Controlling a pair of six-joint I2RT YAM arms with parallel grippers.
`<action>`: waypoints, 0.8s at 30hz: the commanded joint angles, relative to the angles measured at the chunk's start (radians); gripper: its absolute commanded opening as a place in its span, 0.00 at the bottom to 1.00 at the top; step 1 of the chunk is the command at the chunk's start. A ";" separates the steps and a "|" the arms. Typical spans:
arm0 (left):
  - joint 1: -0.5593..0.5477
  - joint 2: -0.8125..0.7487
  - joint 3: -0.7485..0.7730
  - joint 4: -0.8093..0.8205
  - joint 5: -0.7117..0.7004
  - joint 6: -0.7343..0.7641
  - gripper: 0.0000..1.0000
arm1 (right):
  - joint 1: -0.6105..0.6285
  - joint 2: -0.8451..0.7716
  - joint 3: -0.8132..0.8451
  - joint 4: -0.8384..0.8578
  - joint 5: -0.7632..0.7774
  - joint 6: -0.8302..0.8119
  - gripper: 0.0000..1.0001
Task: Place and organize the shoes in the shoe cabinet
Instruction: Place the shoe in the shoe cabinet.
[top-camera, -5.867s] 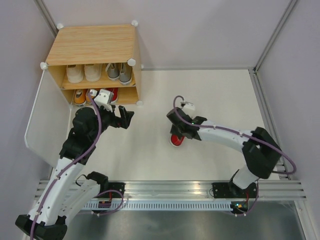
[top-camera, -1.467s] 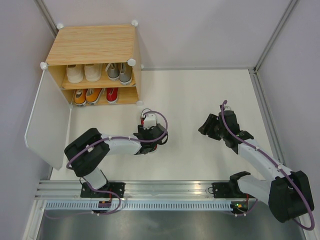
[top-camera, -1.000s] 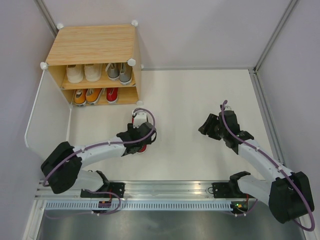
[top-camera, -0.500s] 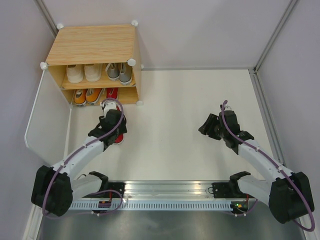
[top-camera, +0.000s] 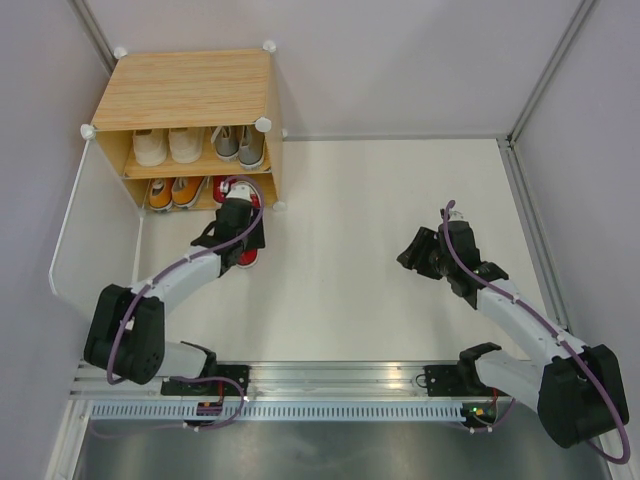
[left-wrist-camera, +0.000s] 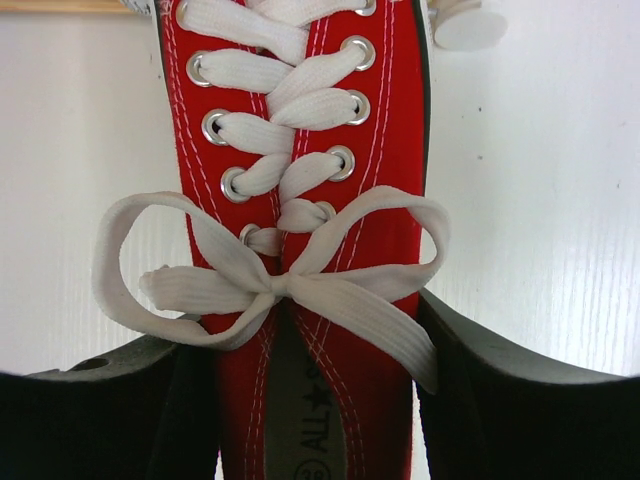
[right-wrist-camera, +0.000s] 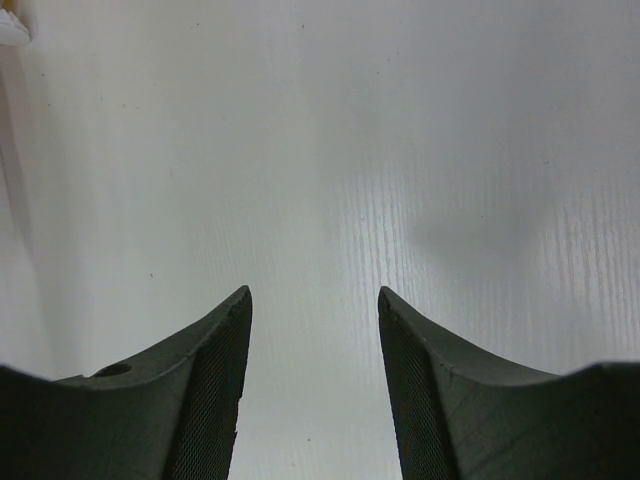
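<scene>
My left gripper keeps moving the red shoe in until the toe rests on the lower shelf, because the red shoe's toe (top-camera: 251, 197) points at the free slot (top-camera: 261, 186) next to its mate.
A red shoe (left-wrist-camera: 300, 120) with white laces fills the left wrist view, toe pointing at the shoe cabinet (top-camera: 190, 90). My left gripper (left-wrist-camera: 305, 340) is shut on its sides near the tongue. From above, the left gripper (top-camera: 238, 230) sits just in front of the lower shelf, with the red shoe's heel (top-camera: 248, 257) showing in front of the gripper. The upper shelf holds a cream pair (top-camera: 168, 146) and a grey pair (top-camera: 240, 146). The lower shelf holds an orange pair (top-camera: 172, 191) and one red shoe (top-camera: 222, 185). My right gripper (top-camera: 412, 250) (right-wrist-camera: 313, 300) is open over bare table.
The cabinet's white door panel (top-camera: 95, 240) stands swung open to the left of the left arm. A white corner connector (left-wrist-camera: 468, 25) of the cabinet lies just right of the held shoe's toe. Grey walls enclose the white table (top-camera: 400, 190).
My left gripper has carried the red shoe from the table's middle leftward, then back toward the cabinet's lower shelf. The right arm has moved away to the right.
</scene>
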 joint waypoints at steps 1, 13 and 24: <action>0.017 0.039 0.089 0.177 0.003 0.062 0.02 | -0.004 -0.019 -0.009 0.033 0.023 -0.015 0.58; 0.069 0.223 0.193 0.343 0.040 0.134 0.04 | -0.004 -0.014 -0.004 0.030 0.048 -0.021 0.57; 0.109 0.391 0.284 0.475 0.084 0.166 0.09 | -0.002 0.015 0.011 0.026 0.089 -0.029 0.56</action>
